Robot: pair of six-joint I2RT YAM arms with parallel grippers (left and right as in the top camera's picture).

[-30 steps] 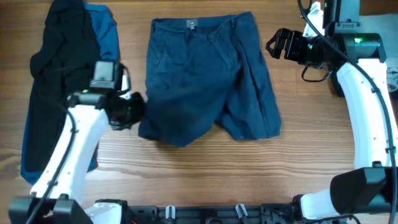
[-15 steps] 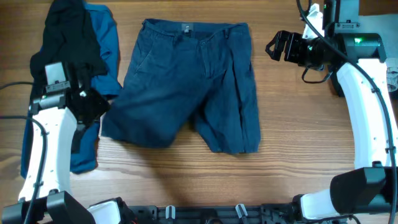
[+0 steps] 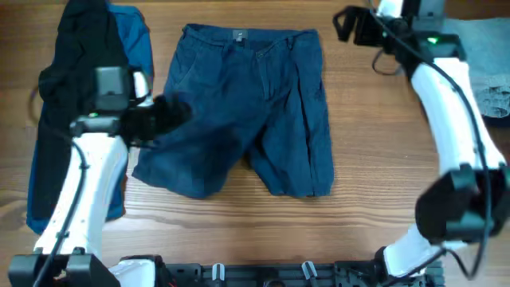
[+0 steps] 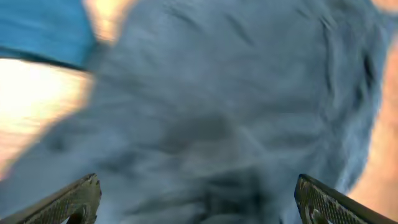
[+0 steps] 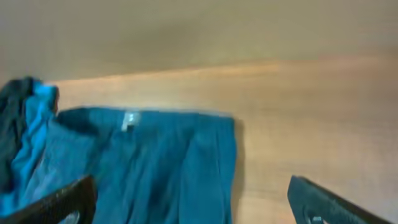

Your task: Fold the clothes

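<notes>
My right gripper should pull out the waistband's corner [image 3: 313,37] and then the shorts' leg [image 3: 299,151] nearer to it before folding, since that leg lies in narrow folds.
Dark navy shorts [image 3: 247,112] lie spread flat on the wooden table, waistband at the far side and both legs toward me. My left gripper [image 3: 171,112] hovers over their left leg, open. In the left wrist view the blurred navy fabric [image 4: 217,106] fills the space between the wide-apart fingertips [image 4: 74,199], and nothing is held. My right gripper [image 3: 343,24] is open at the far right, just beyond the waistband's right corner. In the right wrist view the shorts [image 5: 143,162] lie below and ahead of the empty right gripper [image 5: 193,205].
A black garment [image 3: 80,64] lies over a brighter blue one [image 3: 139,48] at the far left, also visible in the right wrist view [image 5: 18,124]. Pale denim fabric [image 3: 482,56] sits at the far right. Bare wood [image 3: 382,159] lies right of the shorts.
The left gripper dragged the shorts leftward, opened and let go, then swung right over the left leg. The right arm moved to the far side, toward the waistband corner.
</notes>
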